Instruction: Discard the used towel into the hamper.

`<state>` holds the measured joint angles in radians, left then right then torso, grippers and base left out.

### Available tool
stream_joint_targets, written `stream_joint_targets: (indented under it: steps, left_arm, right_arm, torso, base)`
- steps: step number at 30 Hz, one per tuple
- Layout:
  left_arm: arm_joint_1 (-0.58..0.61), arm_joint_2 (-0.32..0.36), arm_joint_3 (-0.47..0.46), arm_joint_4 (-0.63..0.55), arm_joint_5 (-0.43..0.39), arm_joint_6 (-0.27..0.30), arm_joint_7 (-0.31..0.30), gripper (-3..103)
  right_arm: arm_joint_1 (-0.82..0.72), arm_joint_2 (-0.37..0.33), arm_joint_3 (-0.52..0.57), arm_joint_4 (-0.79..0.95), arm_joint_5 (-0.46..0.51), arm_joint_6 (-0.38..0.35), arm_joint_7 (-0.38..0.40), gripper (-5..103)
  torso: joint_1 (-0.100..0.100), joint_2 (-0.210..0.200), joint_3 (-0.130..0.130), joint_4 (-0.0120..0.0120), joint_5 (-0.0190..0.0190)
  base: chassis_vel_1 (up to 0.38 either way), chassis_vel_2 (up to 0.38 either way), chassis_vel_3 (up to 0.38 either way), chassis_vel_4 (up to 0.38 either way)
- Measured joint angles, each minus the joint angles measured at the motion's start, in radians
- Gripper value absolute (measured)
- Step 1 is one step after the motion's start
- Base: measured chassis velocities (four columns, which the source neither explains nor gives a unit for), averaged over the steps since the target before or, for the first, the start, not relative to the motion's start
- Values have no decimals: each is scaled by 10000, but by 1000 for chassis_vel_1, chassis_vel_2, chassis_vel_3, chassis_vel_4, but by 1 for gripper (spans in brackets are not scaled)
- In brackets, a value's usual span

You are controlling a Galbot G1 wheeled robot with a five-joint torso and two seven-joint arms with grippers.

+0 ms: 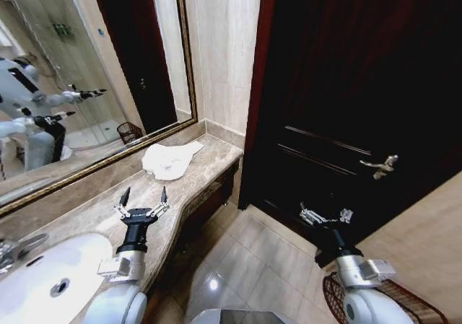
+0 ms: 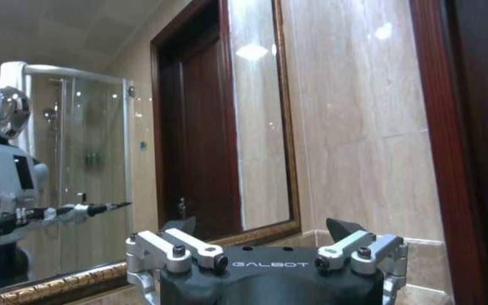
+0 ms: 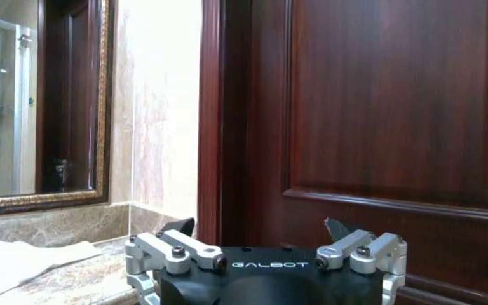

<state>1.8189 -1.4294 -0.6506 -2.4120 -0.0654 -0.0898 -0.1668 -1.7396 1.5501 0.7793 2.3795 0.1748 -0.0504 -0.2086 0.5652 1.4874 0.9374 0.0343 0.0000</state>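
Observation:
The used towel (image 1: 166, 163) is in a loose pile with a trailing corner (image 1: 194, 147), so I expect it to flop over the robot's left gripper when the robot picks it up.
The used towel (image 1: 170, 159) is a crumpled white cloth lying on the marble counter (image 1: 94, 212) near its far end, by the wall; the right wrist view shows the towel (image 3: 7, 264) too. My left gripper (image 1: 144, 195) hovers open over the counter, short of the towel, with nothing between its fingers. In its own wrist view the left gripper (image 2: 261, 226) faces the mirror. My right gripper (image 1: 326, 216) is open and empty over the floor in front of the dark door; the right gripper (image 3: 259, 227) faces that door. The hamper (image 1: 415, 304), a dark red-brown openwork basket, stands on the floor at the lower right, partly hidden by my right arm.
A white sink (image 1: 50, 273) with a chrome faucet (image 1: 14, 248) sits in the counter at the near left. A gold-framed mirror (image 1: 86, 71) runs along the wall behind the counter. The dark wooden door (image 1: 361, 86) with a metal handle (image 1: 380, 166) is shut. Tiled floor (image 1: 253, 266) lies between the counter and the hamper.

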Motion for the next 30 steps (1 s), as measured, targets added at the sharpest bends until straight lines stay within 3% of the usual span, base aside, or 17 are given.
stream_joint_targets:
  steps: [15,23,30]
  left_arm:
    - [-29,-90,12,88,8,-21,-362,100]
    - [116,-161,-75,-36,54,453,-548,100]
    - [29,78,-95,-78,-375,830,-221,100]
  right_arm:
    - [125,-18,-22,-71,-19,-97,60,100]
    - [221,-20,-110,-119,35,-61,525,100]
    - [146,-45,-32,-44,117,-178,571,100]
  torso:
    - [-49,-80,-30,0,-2]
    - [-49,-80,-30,3,1]
    - [-46,-75,-28,0,-1]
  base:
    - [-93,156,146,-111]
    - [-107,107,106,-108]
    - [-37,27,18,-13]
